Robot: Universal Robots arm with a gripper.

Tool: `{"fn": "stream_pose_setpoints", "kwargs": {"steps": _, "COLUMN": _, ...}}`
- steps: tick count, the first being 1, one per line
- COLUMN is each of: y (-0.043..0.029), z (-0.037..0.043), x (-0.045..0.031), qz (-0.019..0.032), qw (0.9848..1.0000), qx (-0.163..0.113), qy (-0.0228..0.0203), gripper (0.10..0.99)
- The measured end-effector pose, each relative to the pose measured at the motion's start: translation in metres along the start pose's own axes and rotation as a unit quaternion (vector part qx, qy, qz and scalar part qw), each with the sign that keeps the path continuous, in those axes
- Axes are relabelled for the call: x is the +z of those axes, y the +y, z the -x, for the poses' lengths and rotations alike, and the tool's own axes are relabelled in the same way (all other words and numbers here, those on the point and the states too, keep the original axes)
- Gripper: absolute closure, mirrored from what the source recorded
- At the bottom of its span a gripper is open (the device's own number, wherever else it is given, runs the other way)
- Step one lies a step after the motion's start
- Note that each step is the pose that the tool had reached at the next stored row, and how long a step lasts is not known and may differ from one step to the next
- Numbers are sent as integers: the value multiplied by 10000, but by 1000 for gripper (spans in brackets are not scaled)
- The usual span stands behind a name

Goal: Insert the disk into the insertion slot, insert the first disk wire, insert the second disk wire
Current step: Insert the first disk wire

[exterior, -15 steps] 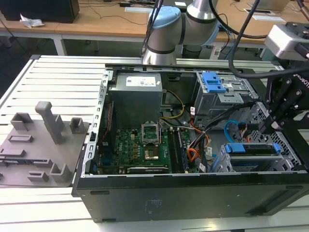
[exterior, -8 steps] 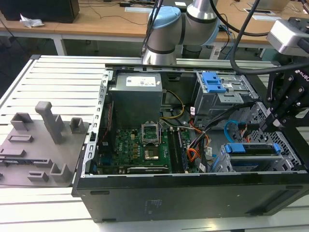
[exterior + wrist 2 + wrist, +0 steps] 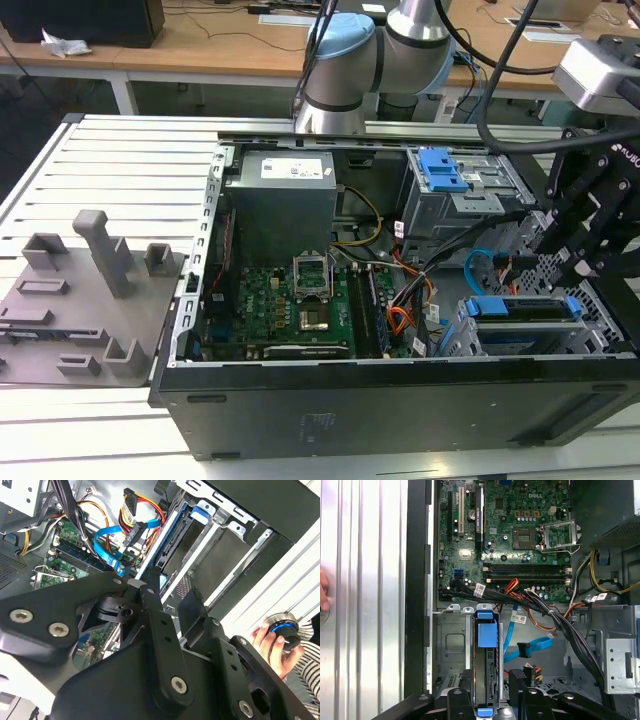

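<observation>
The second disk wire (image 3: pixel 509 635) will curl into an open loop when the gripper carries its dark plug, because the wire has a slack bend (image 3: pixel 541 643) beside that plug.
The disk (image 3: pixel 485 672) stands edge-on in its blue carrier (image 3: pixel 486 630), seated in the insertion slot of the light-grey cage (image 3: pixel 451 642). In the exterior view the disk (image 3: pixel 520 312) sits low at the right of the case, with the cage (image 3: pixel 462 338) beside it. My gripper (image 3: pixel 489 687) is open, one finger (image 3: pixel 457 700) on each side of the disk's near end and a small gap on one side. The second disk wire (image 3: pixel 511 630), flat and light blue, loops beside the cage with its dark plug (image 3: pixel 525 650) hanging free. An orange, red and yellow wire bundle (image 3: pixel 134 517) ends in a loose black plug.
The motherboard (image 3: pixel 285 295) and power supply (image 3: pixel 280 200) fill the case's left part. A taller cage with blue latches (image 3: pixel 440 170) stands behind the disk. Black cables (image 3: pixel 560 625) cross near the slot. A person's hand (image 3: pixel 270 642) holds a blue-ringed knob (image 3: pixel 283 629) outside the case. Grey fixtures (image 3: pixel 100 260) lie on the exterior view's left.
</observation>
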State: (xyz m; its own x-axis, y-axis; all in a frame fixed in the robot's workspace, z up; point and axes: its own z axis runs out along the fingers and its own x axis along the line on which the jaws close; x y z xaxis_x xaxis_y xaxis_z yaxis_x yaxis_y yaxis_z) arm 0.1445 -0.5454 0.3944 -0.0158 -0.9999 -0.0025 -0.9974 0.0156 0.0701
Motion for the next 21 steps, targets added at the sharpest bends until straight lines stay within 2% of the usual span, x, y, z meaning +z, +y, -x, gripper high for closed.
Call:
{"fn": "stream_pose_setpoints", "kwargs": {"steps": 4, "y": 1, "z": 67, "x": 0, "qz": 0, "qw": 10000, "qx": 0, "qy": 3, "gripper": 667}}
{"fn": "stream_pose_setpoints", "kwargs": {"steps": 6, "y": 2, "z": 131, "x": 1, "qz": 0, "qw": 10000, "qx": 1, "qy": 6, "gripper": 667}}
{"fn": "stream_pose_setpoints", "kwargs": {"steps": 8, "y": 4, "z": 234, "x": 1, "qz": 0, "qw": 10000, "qx": 1, "qy": 9, "gripper": 667}}
{"fn": "stream_pose_setpoints", "kwargs": {"steps": 13, "y": 6, "z": 393, "x": 1, "qz": 0, "qw": 10000, "qx": 1, "qy": 16, "gripper": 667}}
{"fn": "stream_pose_setpoints", "kwargs": {"steps": 17, "y": 4, "z": 423, "x": 10, "qz": 0, "qw": 10000, "qx": 1, "qy": 15, "gripper": 667}}
{"fn": "stream_pose_setpoints", "kwargs": {"steps": 21, "y": -3, "z": 423, "x": 55, "qz": 0, "qw": 10000, "qx": 1, "qy": 16, "gripper": 667}}
